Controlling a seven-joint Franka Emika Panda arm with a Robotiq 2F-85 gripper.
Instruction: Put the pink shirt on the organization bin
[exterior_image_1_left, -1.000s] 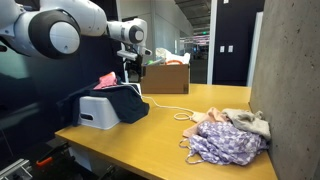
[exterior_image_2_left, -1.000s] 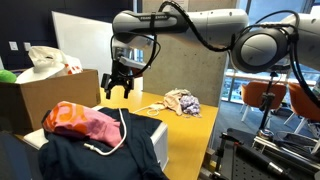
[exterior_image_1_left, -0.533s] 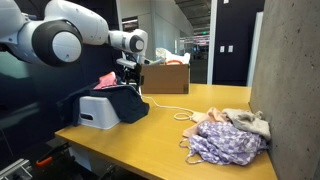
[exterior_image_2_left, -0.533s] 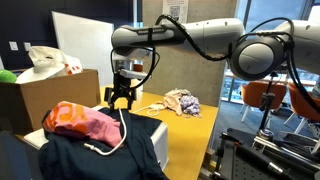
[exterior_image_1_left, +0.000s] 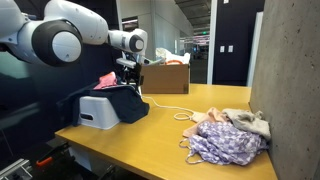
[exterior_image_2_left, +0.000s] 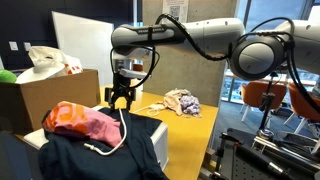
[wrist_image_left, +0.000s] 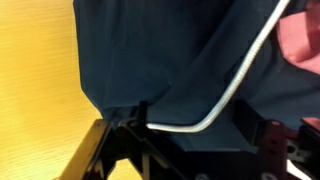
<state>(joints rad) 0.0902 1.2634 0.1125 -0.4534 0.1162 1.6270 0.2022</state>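
Observation:
The white cord (wrist_image_left: 246, 66) is lying across the navy garment next to the pink shirt, so the robot's gripper should first pinch the cord's bend (wrist_image_left: 211, 118) and lift it out of the way.
The pink shirt (exterior_image_1_left: 107, 79) lies on top of the white organization bin (exterior_image_1_left: 93, 112), beside a dark navy garment (exterior_image_1_left: 127, 102) with a white cord that is draped over the bin. In an exterior view the pink shirt (exterior_image_2_left: 80, 122) sits above the navy garment (exterior_image_2_left: 112, 155). My gripper (exterior_image_1_left: 127, 80) (exterior_image_2_left: 121, 99) hangs open just over the navy garment at the bin's far end. In the wrist view the open fingers (wrist_image_left: 195, 125) straddle the white cord (wrist_image_left: 232, 88) on the navy cloth (wrist_image_left: 150, 55). The pink shirt (wrist_image_left: 305, 40) shows at the right edge.
A cardboard box (exterior_image_1_left: 166, 76) (exterior_image_2_left: 45, 92) holding plastic bags stands behind the bin. A pile of patterned clothes (exterior_image_1_left: 226, 137) (exterior_image_2_left: 181, 102) lies on the wooden table (exterior_image_1_left: 150, 135) next to a concrete wall (exterior_image_1_left: 292, 80). A white cable (exterior_image_1_left: 170, 108) loops across the table.
Over the last second my gripper moved down and towards the bin, close over the navy garment. It has not moved in the last half second. The shirt has not moved.

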